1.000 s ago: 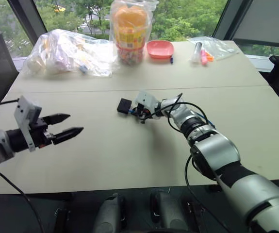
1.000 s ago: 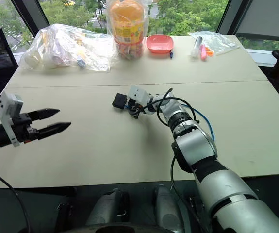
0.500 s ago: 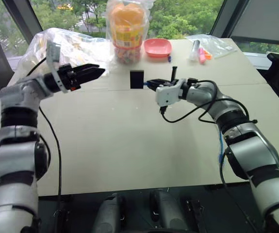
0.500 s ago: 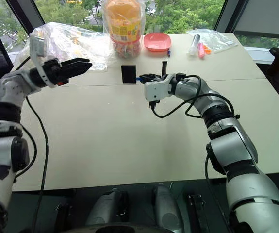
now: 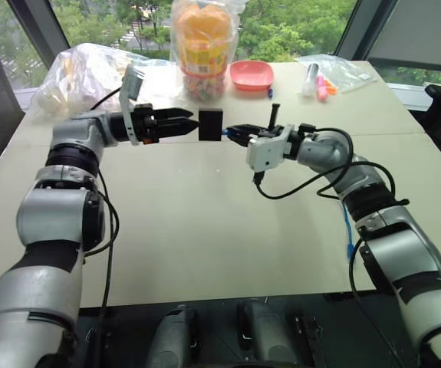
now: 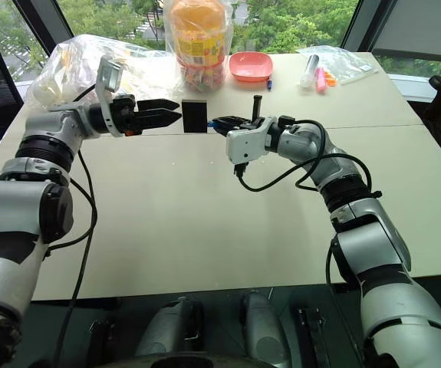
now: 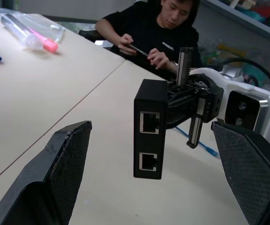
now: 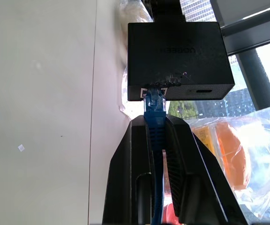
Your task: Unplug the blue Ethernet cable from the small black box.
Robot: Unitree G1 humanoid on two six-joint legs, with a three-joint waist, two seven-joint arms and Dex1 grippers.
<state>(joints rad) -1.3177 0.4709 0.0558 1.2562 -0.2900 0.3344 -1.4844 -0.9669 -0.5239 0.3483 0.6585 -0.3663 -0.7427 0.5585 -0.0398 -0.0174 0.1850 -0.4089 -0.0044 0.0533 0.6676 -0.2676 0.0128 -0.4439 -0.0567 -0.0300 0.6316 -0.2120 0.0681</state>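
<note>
The robot's right gripper is holding the blue cable (image 8: 155,114) behind its plug, so the left gripper should take the box first, and then the right gripper should pinch the plug (image 8: 154,99) crosswise.
The small black box (image 5: 211,124) hangs in the air above the table, two empty ports facing my left gripper (image 7: 149,129). That gripper is open and level, its fingers (image 7: 69,159) standing wide to either side of the box without touching it; in the head view the tips sit just left of the box. My right gripper (image 8: 154,119) is shut on the blue Ethernet cable (image 8: 156,129) right behind its plug, which sits in the box's (image 8: 179,58) port. The rest of the blue cable (image 5: 348,230) trails down past the right arm.
At the table's far side stand a crumpled clear bag (image 5: 90,73), an orange-filled jar (image 5: 202,46), a pink bowl (image 5: 252,75) and a bag of markers (image 5: 324,77). A person (image 7: 158,28) sits beyond the table's right side. A seam (image 5: 404,136) runs across the table.
My right gripper has lifted the box off the table by the cable. My left arm has swung up and to the right, bringing its open fingers up to the box.
</note>
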